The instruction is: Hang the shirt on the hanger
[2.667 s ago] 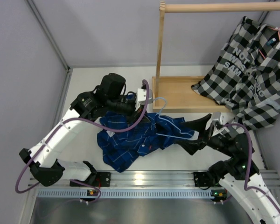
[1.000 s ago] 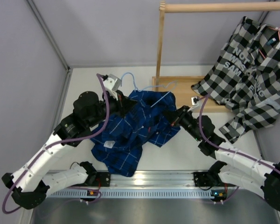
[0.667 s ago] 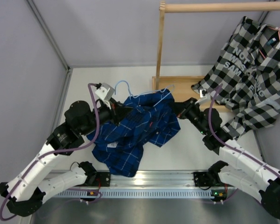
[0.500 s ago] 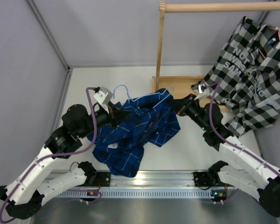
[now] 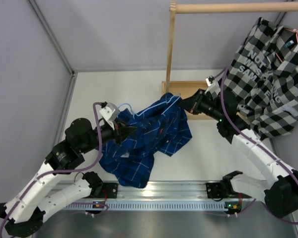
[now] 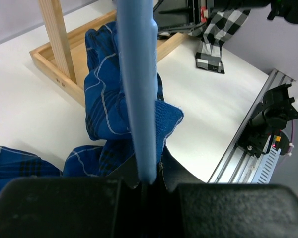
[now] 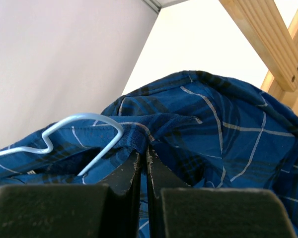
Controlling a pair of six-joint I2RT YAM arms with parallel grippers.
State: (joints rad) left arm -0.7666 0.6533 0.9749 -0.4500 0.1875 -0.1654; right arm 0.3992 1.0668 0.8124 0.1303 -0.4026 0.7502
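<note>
My left gripper is blocking the hanger's near end (image 6: pixel 147 166) from the shirt's other shoulder, so next my right gripper lets go of the shirt's folded edge and grabs the hanger's far side (image 5: pixel 168 103).
The dark blue shirt (image 5: pixel 149 136) hangs stretched between both grippers above the table, its lower part heaped near the front rail. My left gripper (image 5: pixel 125 131) is shut on the pale-blue hanger (image 5: pixel 122 105), whose bar (image 6: pixel 138 84) runs straight up out of my jaws (image 6: pixel 150 181) with the shirt (image 6: pixel 111 111) draped along it. At the shirt's far right, beside the rack's post, my right gripper (image 5: pixel 180 102) is shut on a folded edge of the shirt (image 7: pixel 208 134). The hanger's wire (image 7: pixel 84 121) curves just left of that gripper (image 7: pixel 144 151), partly under cloth.
A wooden rack stands at the back right, with its post (image 5: pixel 170 49), top rod (image 5: pixel 238 7) and tray base (image 5: pixel 191 94). A black-and-white checked shirt (image 5: pixel 268 74) hangs from the rod. Grey walls close the left and back. A metal rail (image 5: pixel 159 191) runs along the near edge.
The left gripper has drawn the hanger left and nearer. The right gripper has carried the shirt's edge farther back toward the rack post. The shirt is pulled longer between them.
</note>
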